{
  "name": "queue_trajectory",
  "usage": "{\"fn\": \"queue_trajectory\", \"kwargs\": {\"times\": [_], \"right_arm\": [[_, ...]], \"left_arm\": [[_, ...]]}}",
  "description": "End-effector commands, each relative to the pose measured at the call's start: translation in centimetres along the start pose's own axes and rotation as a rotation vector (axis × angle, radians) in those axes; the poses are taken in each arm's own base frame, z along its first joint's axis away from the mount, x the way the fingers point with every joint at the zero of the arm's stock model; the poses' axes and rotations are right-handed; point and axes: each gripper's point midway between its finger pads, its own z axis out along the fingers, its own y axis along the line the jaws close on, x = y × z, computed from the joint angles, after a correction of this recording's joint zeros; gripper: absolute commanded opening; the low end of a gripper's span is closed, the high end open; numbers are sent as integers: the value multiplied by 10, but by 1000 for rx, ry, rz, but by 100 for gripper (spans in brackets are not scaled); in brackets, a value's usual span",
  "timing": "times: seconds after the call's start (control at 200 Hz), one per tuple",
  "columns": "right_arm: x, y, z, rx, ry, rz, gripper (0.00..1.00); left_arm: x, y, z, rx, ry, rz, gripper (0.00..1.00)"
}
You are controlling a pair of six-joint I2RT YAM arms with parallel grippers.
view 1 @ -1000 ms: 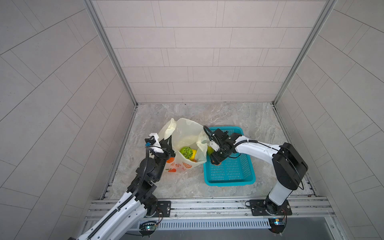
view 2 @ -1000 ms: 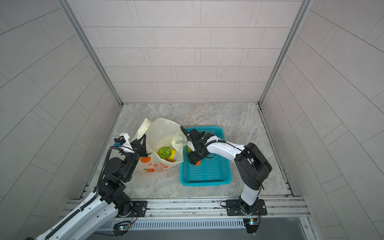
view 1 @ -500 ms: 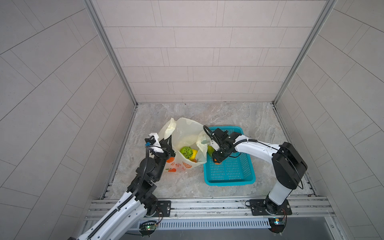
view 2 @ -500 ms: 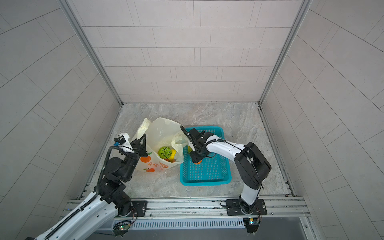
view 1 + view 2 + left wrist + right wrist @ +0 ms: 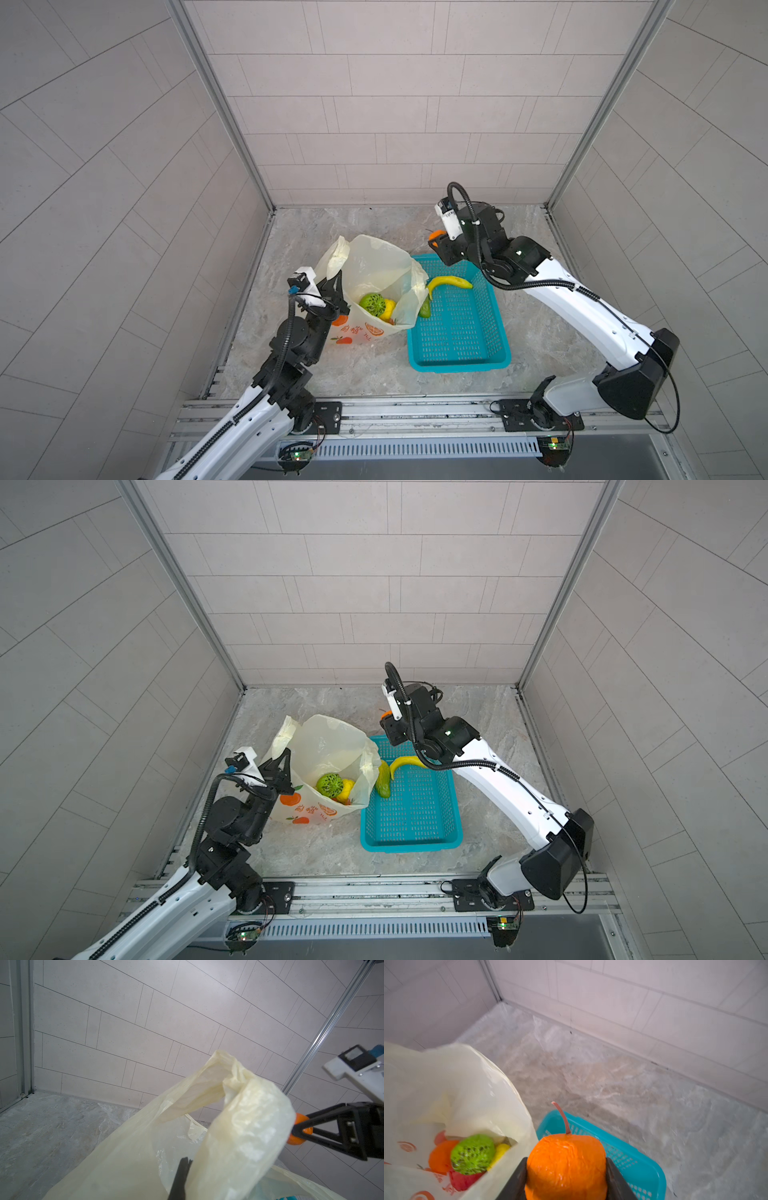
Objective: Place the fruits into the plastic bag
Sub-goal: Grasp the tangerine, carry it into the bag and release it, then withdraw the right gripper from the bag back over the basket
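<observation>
My right gripper keeps going across and lets go over the bag's wide opening (image 5: 377, 273), as the orange fruit is higher than the bag's rim (image 5: 424, 277) beside it.
My right gripper (image 5: 566, 1169) is shut on an orange fruit (image 5: 565, 1159) with a thin stem. It holds the fruit (image 5: 435, 235) in the air over the far left corner of the basket, beside the plastic bag (image 5: 374, 266) (image 5: 328, 744). The left gripper (image 5: 332, 291) (image 5: 185, 1162) is shut on the bag's left rim and holds the mouth open. Inside the bag lie a green bumpy fruit (image 5: 473, 1153), an orange piece (image 5: 440, 1156), a red one (image 5: 464, 1180) and a yellow lemon (image 5: 388, 311). A banana (image 5: 449, 282) and a green piece (image 5: 383, 785) lie in the basket.
The teal perforated basket (image 5: 457, 366) (image 5: 411, 845) stands right of the bag, touching it. Tiled walls close in the marble floor (image 5: 374, 374) on three sides. The arms' base rail (image 5: 415, 411) runs along the front.
The right gripper closed on the orange fruit in the basket and lifted it up and toward the back. The left gripper and the bag stayed put.
</observation>
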Motion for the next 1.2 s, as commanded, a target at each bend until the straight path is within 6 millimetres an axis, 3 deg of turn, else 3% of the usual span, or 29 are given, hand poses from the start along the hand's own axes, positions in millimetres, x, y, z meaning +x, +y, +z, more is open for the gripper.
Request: {"fn": "queue_trajectory", "kwargs": {"times": [0.0,0.125,0.305,0.43,0.555,0.676,0.801,0.966,1.091,1.196], "right_arm": [[-6,56,14,-193,9,-62,38],[14,120,34,-367,82,-141,39],[54,184,67,-595,240,-132,40],[76,218,77,-759,354,-104,44],[86,232,80,-845,403,-36,61],[84,224,81,-805,391,-36,70],[70,208,76,-757,347,-12,80],[29,170,52,-661,195,-11,79],[-13,127,18,-552,22,-21,79],[-36,68,-2,-361,-91,21,79]], "left_arm": [[-2,0,-2,2,-11,-4,0],[0,0,-2,5,-6,-1,0],[-2,-1,-4,10,-12,-5,0],[-4,-1,-5,10,-16,-3,0],[-3,0,-5,8,-15,-3,0],[-3,0,-6,8,-15,-4,0],[-2,1,-6,4,-15,-7,0],[-3,0,-6,8,-15,-9,0],[-1,1,-6,4,-10,-8,0],[-1,3,-6,-4,-10,-7,0]]}}
